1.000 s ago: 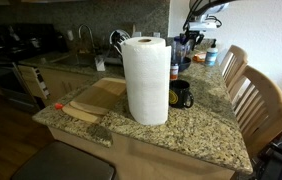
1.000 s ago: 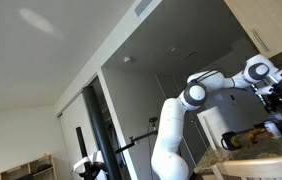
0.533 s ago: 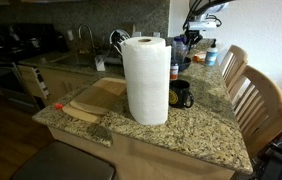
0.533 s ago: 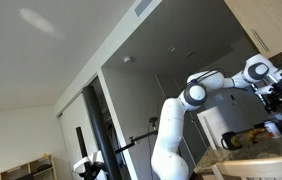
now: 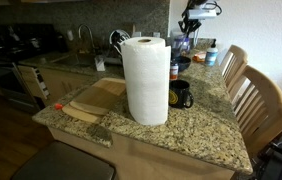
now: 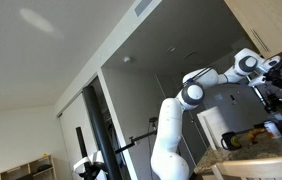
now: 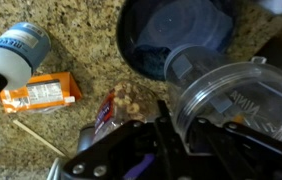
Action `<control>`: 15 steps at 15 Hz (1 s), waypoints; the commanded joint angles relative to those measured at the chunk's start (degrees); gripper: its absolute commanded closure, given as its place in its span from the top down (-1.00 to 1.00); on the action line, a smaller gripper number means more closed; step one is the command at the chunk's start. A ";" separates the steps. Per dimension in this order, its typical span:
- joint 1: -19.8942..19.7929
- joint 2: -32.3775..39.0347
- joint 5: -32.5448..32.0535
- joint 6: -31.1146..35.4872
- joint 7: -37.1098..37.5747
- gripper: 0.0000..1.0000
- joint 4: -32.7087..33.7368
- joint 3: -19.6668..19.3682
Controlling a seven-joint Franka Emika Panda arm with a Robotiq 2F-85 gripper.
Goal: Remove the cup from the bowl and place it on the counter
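I should carry the cup with my gripper past the bottle and orange packet [image 7: 41,92] to the clear counter [image 5: 216,88] by the chairs, because they crowd the counter beside the bowl.
In the wrist view the see-through cup [image 7: 239,95] lies tilted at the lower right, its rim toward the camera. My gripper [image 7: 179,116] is shut on the cup's rim wall, one finger inside and one outside. The dark round bowl [image 7: 181,35] lies just beyond on the speckled counter [image 7: 81,35], and the cup's far end overlaps its near edge. In an exterior view the gripper [image 5: 189,38] hangs above the counter's far end behind the paper towel roll; cup and bowl can be made out there. Seen from below, the arm [image 6: 206,85] reaches right.
A blue-labelled bottle [image 7: 16,50], an orange packet [image 7: 41,93], a snack wrapper [image 7: 107,108] and a thin stick [image 7: 36,135] lie left of the bowl. A paper towel roll [image 5: 146,80], black mug [image 5: 181,95], cutting board [image 5: 96,98] and blue container [image 5: 212,55] stand on the counter; chairs [image 5: 256,100] alongside.
The jaws have closed on the cup's rim. Since half a second ago the arm has risen, carrying the gripper upward in both exterior views.
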 commanded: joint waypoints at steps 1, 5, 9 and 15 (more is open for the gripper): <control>2.77 -1.80 -1.76 -11.05 -3.27 -0.92 8.82 1.36; 4.57 -6.96 -2.73 -30.70 -7.55 -0.92 10.40 2.39; 4.43 -4.95 -5.82 -49.76 -9.21 -0.92 20.67 2.12; 3.62 -4.58 -6.32 -43.65 -11.23 -0.92 18.15 1.49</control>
